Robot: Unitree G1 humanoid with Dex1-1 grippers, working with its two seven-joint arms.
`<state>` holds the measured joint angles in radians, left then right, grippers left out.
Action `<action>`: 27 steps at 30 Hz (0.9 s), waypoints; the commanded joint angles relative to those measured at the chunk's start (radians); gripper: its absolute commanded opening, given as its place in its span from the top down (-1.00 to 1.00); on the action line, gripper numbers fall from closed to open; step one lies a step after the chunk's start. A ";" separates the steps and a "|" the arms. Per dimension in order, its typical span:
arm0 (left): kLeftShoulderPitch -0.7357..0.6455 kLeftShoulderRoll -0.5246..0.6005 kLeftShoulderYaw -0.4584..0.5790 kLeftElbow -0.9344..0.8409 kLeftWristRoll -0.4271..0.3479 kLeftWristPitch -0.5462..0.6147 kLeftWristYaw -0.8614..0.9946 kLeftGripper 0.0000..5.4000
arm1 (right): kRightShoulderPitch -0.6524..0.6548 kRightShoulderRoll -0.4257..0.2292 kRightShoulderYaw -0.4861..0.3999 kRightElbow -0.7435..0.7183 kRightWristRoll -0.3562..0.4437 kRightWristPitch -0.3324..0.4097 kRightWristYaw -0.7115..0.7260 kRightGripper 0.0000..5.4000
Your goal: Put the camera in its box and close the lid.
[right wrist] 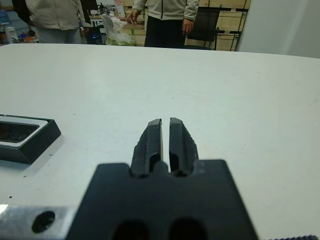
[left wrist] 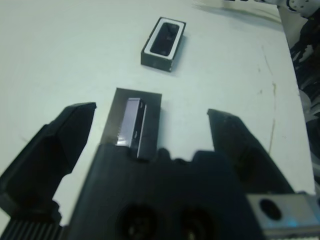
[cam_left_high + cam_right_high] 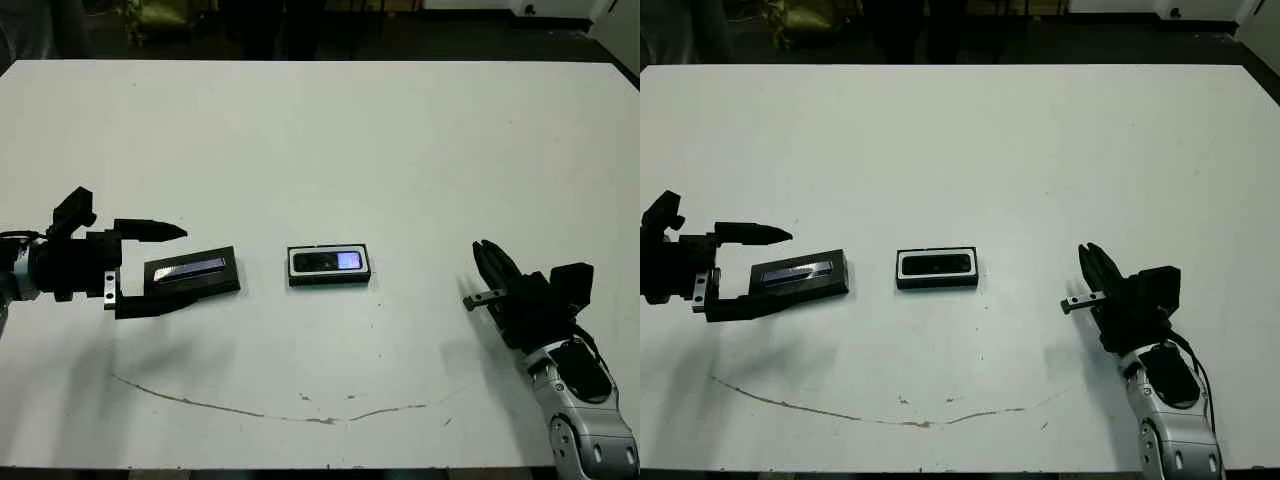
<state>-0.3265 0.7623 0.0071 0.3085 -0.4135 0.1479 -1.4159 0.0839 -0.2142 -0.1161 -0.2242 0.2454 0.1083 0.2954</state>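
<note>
My gripper will lower the lid (image 3: pixel 200 272), and the lid will settle flush over the white lining because it matches the box's black outer rim (image 3: pixel 330 282).
The box (image 3: pixel 329 266), a small black tray with a white lining, sits at the table's middle. The camera (image 2: pixel 165 39) lies inside it as a dark bar with a glossy reflection. To the box's left the lid (image 3: pixel 192 272), a flat black panel with a silvery strip, lies on the table. My left gripper (image 3: pixel 180 265) is open, one finger on each side of the lid's outer end, and neither finger visibly presses on it. My right gripper (image 3: pixel 484 248) is shut and holds nothing. It hovers well to the right of the box.
A thin brown streak (image 3: pixel 300 415) runs across the white table (image 3: pixel 320 140) near its front edge. In the right wrist view, people (image 1: pixel 165 15) stand beyond the far edge among shelves and a chair.
</note>
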 commanded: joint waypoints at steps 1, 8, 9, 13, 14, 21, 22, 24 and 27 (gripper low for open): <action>-0.017 -0.009 -0.018 0.046 0.025 -0.016 -0.025 -1.00 | 0.015 -0.008 0.001 -0.002 -0.013 0.021 -0.006 1.00; -0.054 -0.024 -0.043 0.146 0.072 -0.063 -0.059 -1.00 | 0.018 -0.004 0.003 0.008 -0.021 0.002 -0.005 1.00; -0.057 -0.026 -0.045 0.155 0.078 -0.065 -0.058 -1.00 | 0.019 -0.004 0.004 0.009 -0.025 -0.003 -0.005 1.00; -0.079 -0.045 -0.050 0.217 0.089 -0.103 -0.079 -1.00 | 0.016 -0.006 0.002 0.027 -0.017 -0.022 0.013 1.00; -0.082 -0.047 -0.049 0.225 0.092 -0.107 -0.079 -1.00 | 0.017 -0.006 0.002 0.026 -0.015 -0.017 0.013 1.00; -0.105 -0.066 -0.048 0.292 0.115 -0.148 -0.084 -1.00 | 0.016 -0.005 -0.003 0.044 0.003 -0.026 0.030 1.00; -0.106 -0.070 -0.047 0.300 0.118 -0.158 -0.084 -1.00 | 0.017 -0.003 -0.003 0.045 0.002 -0.026 0.027 1.00; -0.109 -0.076 -0.045 0.318 0.120 -0.173 -0.084 -1.00 | 0.019 0.000 -0.003 0.041 0.008 -0.019 0.026 1.00; -0.110 -0.079 -0.048 0.332 0.129 -0.184 -0.076 -1.00 | 0.022 -0.002 -0.001 0.043 -0.001 -0.028 0.023 1.00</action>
<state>-0.4340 0.6871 -0.0321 0.6236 -0.3088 -0.0293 -1.4965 0.0881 -0.2140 -0.1139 -0.1941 0.2496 0.0797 0.3198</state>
